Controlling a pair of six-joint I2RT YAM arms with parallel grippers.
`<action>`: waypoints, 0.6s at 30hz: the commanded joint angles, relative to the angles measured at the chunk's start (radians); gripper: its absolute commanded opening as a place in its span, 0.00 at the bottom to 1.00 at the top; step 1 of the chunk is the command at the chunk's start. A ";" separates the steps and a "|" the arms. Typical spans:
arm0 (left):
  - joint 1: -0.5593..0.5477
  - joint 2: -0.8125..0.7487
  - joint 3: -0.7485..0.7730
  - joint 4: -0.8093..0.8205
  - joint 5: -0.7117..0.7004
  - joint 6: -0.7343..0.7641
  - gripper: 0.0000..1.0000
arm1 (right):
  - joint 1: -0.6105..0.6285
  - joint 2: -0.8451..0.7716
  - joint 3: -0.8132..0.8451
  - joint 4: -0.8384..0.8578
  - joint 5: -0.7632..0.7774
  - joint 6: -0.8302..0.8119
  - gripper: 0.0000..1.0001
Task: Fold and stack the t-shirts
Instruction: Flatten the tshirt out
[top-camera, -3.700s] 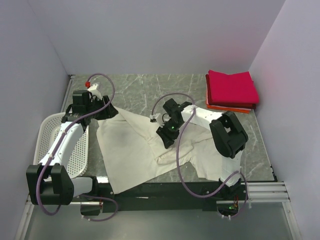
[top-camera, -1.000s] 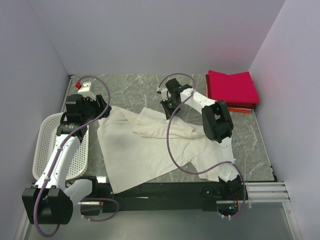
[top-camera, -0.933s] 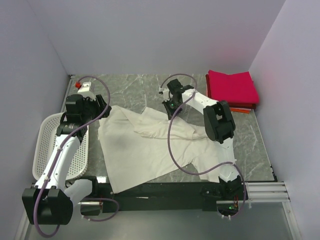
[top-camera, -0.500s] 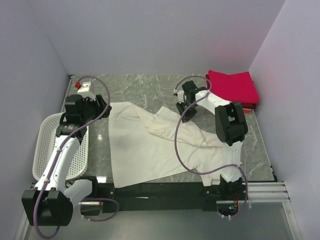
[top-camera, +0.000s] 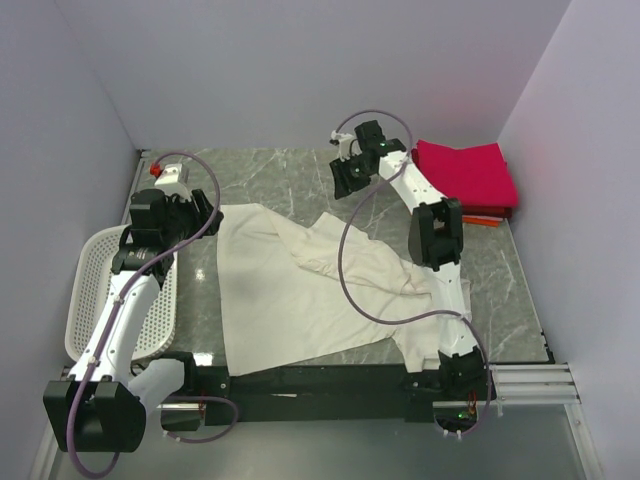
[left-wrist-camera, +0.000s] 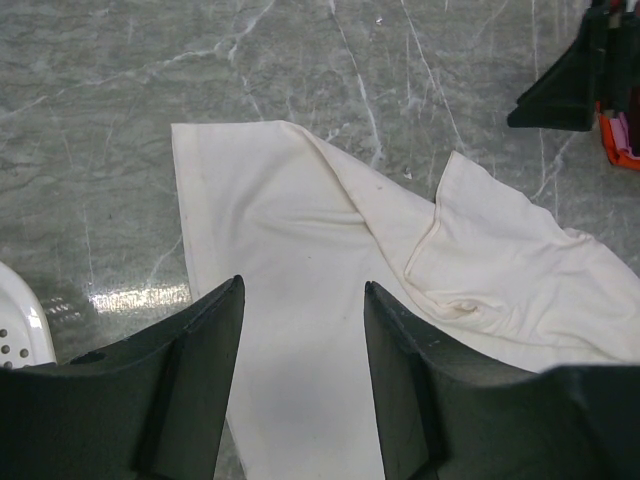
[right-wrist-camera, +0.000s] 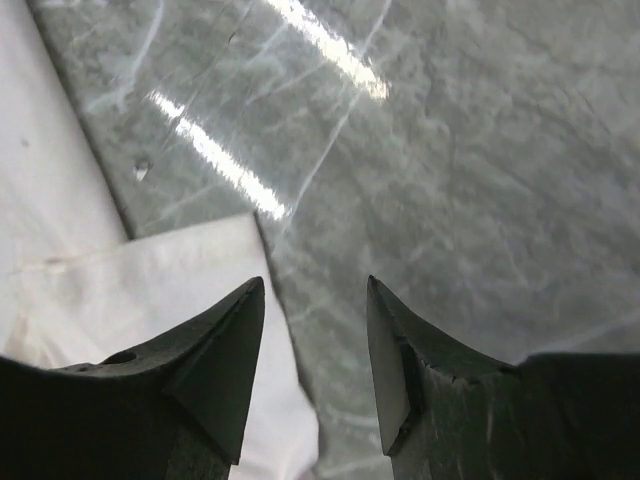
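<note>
My right gripper should go next toward the cream-white t-shirt's corner, which lies flat beside clear marble, and close once its fingers are on both sides of the corner's edge.
The cream-white t-shirt lies spread and partly rumpled on the marble table. My left gripper hovers open over its far left corner; in the left wrist view the shirt shows between the open fingers, which hold nothing. My right gripper is raised near the back, open and empty; in the right wrist view it hangs over bare marble beside a shirt edge. A folded crimson-pink shirt rests on an orange-red one at the back right.
A white perforated basket stands at the left edge, its rim showing in the left wrist view. Grey walls close in the back and both sides. The arm bases and a black rail run along the near edge.
My right gripper dragged the shirt's edge rightward, then let it go and rose toward the back. The cloth now lies flatter. The left arm has risen a little.
</note>
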 joint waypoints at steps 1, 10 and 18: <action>0.000 -0.006 0.011 0.028 0.014 0.020 0.57 | 0.029 0.092 0.117 -0.087 -0.004 -0.036 0.52; 0.000 0.002 0.011 0.029 0.021 0.018 0.57 | 0.095 0.125 0.148 -0.125 0.110 -0.052 0.51; 0.000 -0.003 0.009 0.029 0.023 0.018 0.57 | 0.123 0.148 0.155 -0.153 0.144 -0.039 0.51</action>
